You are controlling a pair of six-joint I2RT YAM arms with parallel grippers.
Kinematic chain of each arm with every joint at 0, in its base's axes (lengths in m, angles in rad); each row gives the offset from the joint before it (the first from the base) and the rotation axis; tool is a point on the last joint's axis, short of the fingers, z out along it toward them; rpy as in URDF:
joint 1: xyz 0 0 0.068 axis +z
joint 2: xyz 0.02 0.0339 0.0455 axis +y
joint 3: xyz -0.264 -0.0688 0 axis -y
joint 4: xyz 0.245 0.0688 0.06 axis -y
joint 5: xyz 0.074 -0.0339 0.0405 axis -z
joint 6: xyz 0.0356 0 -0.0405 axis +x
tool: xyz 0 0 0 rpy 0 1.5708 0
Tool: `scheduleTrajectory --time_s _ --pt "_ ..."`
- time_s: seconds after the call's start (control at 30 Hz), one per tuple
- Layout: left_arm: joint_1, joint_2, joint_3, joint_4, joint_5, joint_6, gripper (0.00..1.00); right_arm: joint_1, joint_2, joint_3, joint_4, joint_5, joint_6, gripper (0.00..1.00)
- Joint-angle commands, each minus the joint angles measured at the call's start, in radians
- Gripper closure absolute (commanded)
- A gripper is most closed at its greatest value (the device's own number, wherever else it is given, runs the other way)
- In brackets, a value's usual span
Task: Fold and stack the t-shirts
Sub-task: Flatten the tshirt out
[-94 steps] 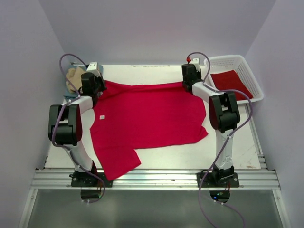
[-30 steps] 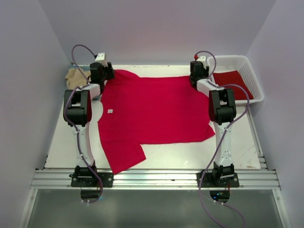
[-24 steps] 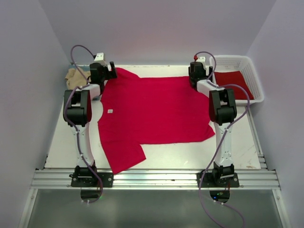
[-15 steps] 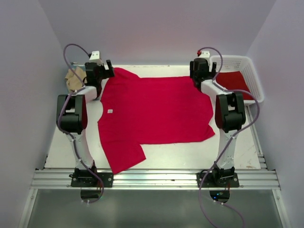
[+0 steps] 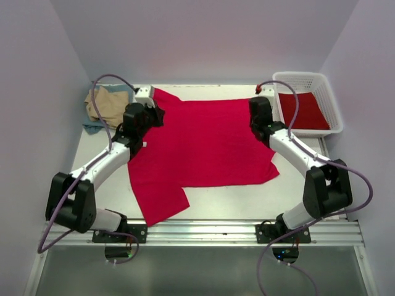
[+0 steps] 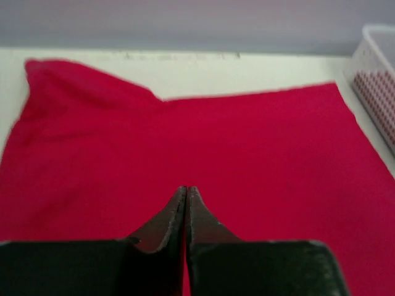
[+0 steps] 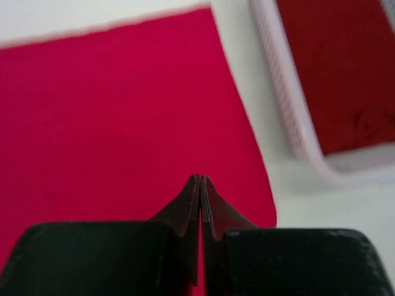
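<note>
My right gripper is to press its closed fingertips onto the corner's tip peeking out (image 5: 275, 174) and drag it flat before folding, since the red t-shirt's near hem corner (image 5: 268, 171) is tucked under.
A bright red t-shirt (image 5: 200, 145) lies spread flat on the white table, one sleeve reaching toward the near edge. My left gripper (image 5: 154, 115) hovers over its far left shoulder, shut and empty; in the left wrist view the closed tips (image 6: 186, 188) point across the red t-shirt (image 6: 203, 142). My right gripper (image 5: 256, 123) is over the far right edge, also shut and empty (image 7: 200, 177), with the red t-shirt (image 7: 117, 111) beneath. A tan t-shirt (image 5: 108, 103) sits on a blue-grey one (image 5: 92, 128) at the far left corner. Another red t-shirt (image 5: 305, 111) lies in the basket.
The white lattice basket (image 5: 296, 76) stands at the far right corner, and its rim (image 7: 290, 117) shows just right of the shirt's edge in the right wrist view. An aluminium rail (image 5: 197, 231) runs along the near table edge. Walls close in on both sides.
Both grippers opened at the shirt's far corners, let go, then shut again. Both arms have drawn back toward the near side. The red shirt lies still.
</note>
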Motion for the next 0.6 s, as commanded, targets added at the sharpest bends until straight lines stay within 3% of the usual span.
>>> scheduleTrajectory --time_s 0.0,0.1,0.23,0.37,0.43,0.57 --pt "-0.09 -0.128 -0.113 -0.225 -0.048 -0.083 0.99 0.046 -0.086 -0.07 -0.282 0.1 0.126 1.0" --pt "-0.116 -0.229 -0.18 -0.427 -0.043 -0.132 1.0 0.046 -0.133 -0.102 -0.449 0.164 0.25 1.0" --pt "-0.157 -0.357 -0.222 -0.572 -0.05 -0.181 1.0 0.046 -0.167 -0.148 -0.587 0.308 0.359 1.0" --pt "-0.188 -0.458 -0.222 -0.655 -0.023 -0.235 1.0 0.027 -0.135 -0.158 -0.745 0.342 0.502 1.0" --pt "-0.203 -0.483 -0.217 -0.686 -0.025 -0.252 1.0 0.007 -0.123 -0.19 -0.762 0.318 0.55 1.0" --pt "-0.217 -0.536 -0.187 -0.736 -0.027 -0.246 1.0 -0.072 -0.147 -0.285 -0.681 0.058 0.562 1.0"
